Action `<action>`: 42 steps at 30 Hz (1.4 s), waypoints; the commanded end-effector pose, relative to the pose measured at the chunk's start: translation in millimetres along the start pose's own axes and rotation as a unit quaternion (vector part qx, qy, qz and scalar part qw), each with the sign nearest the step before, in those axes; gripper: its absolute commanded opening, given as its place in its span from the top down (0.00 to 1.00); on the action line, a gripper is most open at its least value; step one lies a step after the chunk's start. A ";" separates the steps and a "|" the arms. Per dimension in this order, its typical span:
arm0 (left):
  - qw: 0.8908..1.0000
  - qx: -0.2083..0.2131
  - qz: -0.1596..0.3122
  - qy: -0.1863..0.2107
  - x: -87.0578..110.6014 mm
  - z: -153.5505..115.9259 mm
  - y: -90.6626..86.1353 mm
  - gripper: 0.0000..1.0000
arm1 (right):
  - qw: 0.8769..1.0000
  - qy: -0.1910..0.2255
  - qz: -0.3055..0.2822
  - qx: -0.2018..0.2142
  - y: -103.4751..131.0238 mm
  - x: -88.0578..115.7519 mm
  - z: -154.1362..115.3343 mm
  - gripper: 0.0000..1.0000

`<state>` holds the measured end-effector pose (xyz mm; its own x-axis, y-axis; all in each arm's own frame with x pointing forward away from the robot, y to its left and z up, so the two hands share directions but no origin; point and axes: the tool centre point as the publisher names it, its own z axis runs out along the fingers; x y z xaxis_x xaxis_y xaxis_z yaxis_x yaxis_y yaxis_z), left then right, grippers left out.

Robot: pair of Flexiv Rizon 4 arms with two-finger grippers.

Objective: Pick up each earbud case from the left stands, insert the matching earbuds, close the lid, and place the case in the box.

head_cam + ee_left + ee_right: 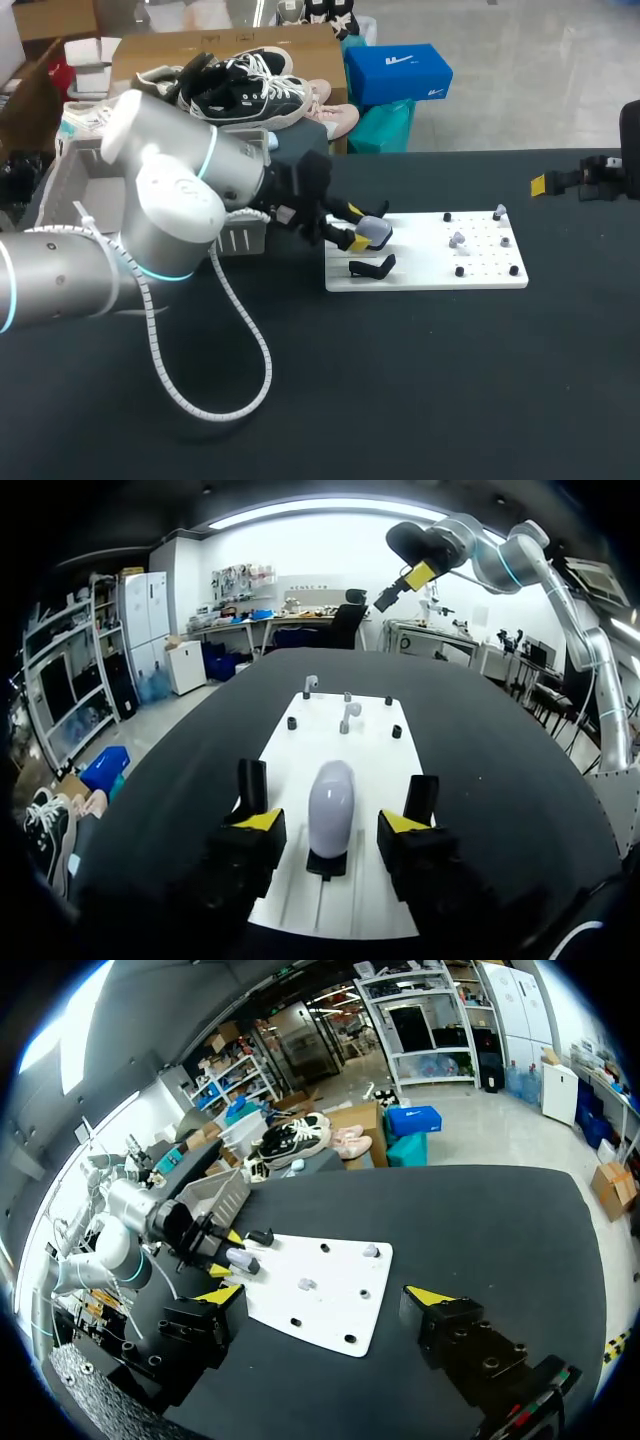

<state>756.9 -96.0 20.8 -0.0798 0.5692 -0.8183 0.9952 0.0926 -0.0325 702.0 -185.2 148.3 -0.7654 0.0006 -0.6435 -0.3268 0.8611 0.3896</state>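
My gripper will reveal empty sockets inside the lavender earbud case when it opens the case's lid, because the earbuds are sitting out on the pegs.
A pale lavender earbud case stands upright on a black stand at the near end of the white board. My left gripper straddles it, and a gap shows between the case and each yellow-tipped finger, so it is open. In the head view the same case sits at the board's left end with the left gripper around it. Two small earbuds rest on pegs further right. My right gripper hangs open and empty high above the table's right side, far from the board.
A second black stand sits without a case at the white board's front left corner. Black pegs dot the board's right half. A grey-white mesh box stands behind my left arm at the table's far left.
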 end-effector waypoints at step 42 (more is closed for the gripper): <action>1.000 0.005 -0.008 -0.002 3.2 4.6 -2.8 0.69 | 1.000 0.001 0.000 0.000 -0.2 -0.1 -0.5 0.00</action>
<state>753.4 -97.9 17.3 -0.0945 0.5629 -0.8211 0.9945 0.0903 -0.0526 702.0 -185.2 148.3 -0.7654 0.0006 -0.6435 -0.3269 0.8610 0.3896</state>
